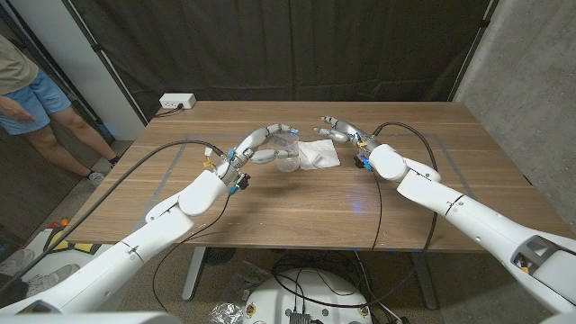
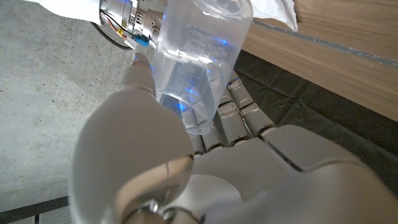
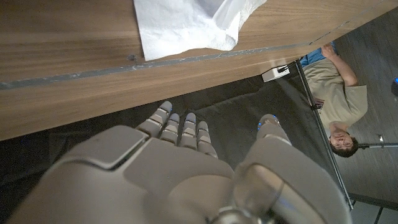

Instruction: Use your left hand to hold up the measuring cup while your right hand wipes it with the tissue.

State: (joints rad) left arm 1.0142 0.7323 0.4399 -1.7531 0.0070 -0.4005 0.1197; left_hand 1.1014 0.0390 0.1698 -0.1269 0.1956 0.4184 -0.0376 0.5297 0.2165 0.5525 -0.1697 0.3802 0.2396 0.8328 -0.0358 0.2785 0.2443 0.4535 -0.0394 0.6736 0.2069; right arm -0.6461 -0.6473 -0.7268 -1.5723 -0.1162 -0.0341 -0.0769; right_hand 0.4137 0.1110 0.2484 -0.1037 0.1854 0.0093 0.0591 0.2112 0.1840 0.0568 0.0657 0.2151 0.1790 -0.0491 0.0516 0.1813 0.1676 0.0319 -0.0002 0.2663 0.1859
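Observation:
The white tissue (image 1: 319,155) has loose edges and a raised fold (image 3: 234,28), so it will bunch up with its corners sticking out when I lift it.
A clear plastic measuring cup (image 1: 287,154) stands out near the table's middle, far side. My left hand (image 1: 261,144) wraps around it, and in the left wrist view the cup (image 2: 199,56) sits between the thumb and the curled fingers (image 2: 239,115). Whether the cup is off the wood I cannot tell. A crumpled white tissue (image 1: 318,155) lies just right of the cup, also seen as a white tissue (image 3: 186,22) from the right wrist. My right hand (image 1: 343,131) hovers just beyond the tissue, fingers (image 3: 180,127) spread and holding nothing.
A white power strip (image 1: 176,103) sits at the table's far left corner. A person (image 1: 27,99) stands beyond the table's left side. Black curtains hang behind the table (image 1: 297,211). Cables run along both arms.

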